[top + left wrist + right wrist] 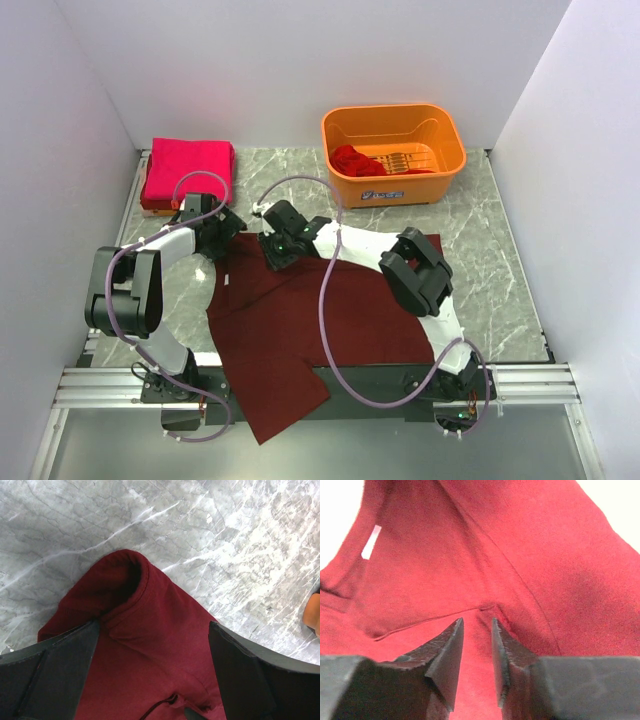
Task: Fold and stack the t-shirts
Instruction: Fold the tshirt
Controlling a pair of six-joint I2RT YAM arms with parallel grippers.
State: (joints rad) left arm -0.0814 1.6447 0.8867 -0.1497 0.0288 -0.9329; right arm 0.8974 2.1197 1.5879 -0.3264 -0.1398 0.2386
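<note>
I should first tug the crease straight, then press my open right gripper on the t-shirt's corner by the basket and help slide the t-shirt outward: the maroon t-shirt's sleeve (275, 400) overhangs the table.
A dark maroon t-shirt (310, 320) lies spread on the marble table, a sleeve hanging over the near edge. My left gripper (226, 228) is at the shirt's far left corner. In the left wrist view it (154, 630) is open wide, with a rounded fold of the maroon cloth (150, 645) between the fingers. My right gripper (276, 246) is at the shirt's far edge. In the right wrist view it (477, 622) is partly open, above the cloth (520, 555) where creases meet. A folded pink-red t-shirt (187, 170) lies at the far left. A brighter red t-shirt (355, 160) lies in the basket.
An orange plastic basket (440, 170) stands at the far right of the table. White walls close in the left, back and right sides. An aluminium rail (110, 385) runs along the near edge, by the arm bases.
</note>
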